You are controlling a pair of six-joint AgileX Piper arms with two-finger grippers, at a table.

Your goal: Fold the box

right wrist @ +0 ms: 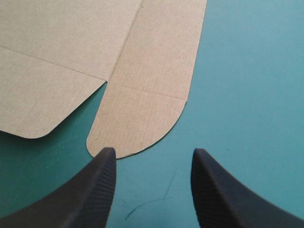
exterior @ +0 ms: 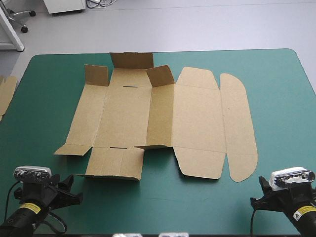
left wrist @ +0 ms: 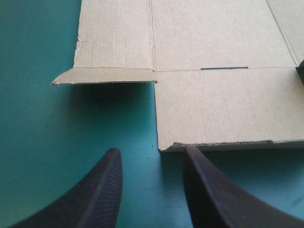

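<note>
The box's outer side (exterior: 88,114) is joined to the middle panel by a straight crease (exterior: 101,117), so the outer side will swing up in one piece with its end flaps when I lift it.
The brown box (exterior: 163,118) lies as a cut sheet in the middle of the teal-green table, mostly flat. Its far flaps and one inner wall panel stand partly raised, and the rounded lid panels lie flat on the right. My left gripper (left wrist: 152,164) is open at the table's near left corner, just short of the sheet's near flap (left wrist: 228,109). Open too, my right gripper (right wrist: 153,164) sits at the near right corner, its fingers just short of the rounded lid tab (right wrist: 142,109). Neither gripper holds anything.
An edge of more brown board (exterior: 6,94) shows at the table's left edge. Bare teal-green cover (exterior: 197,202) runs along the near side between the two arms and to the right of the sheet.
</note>
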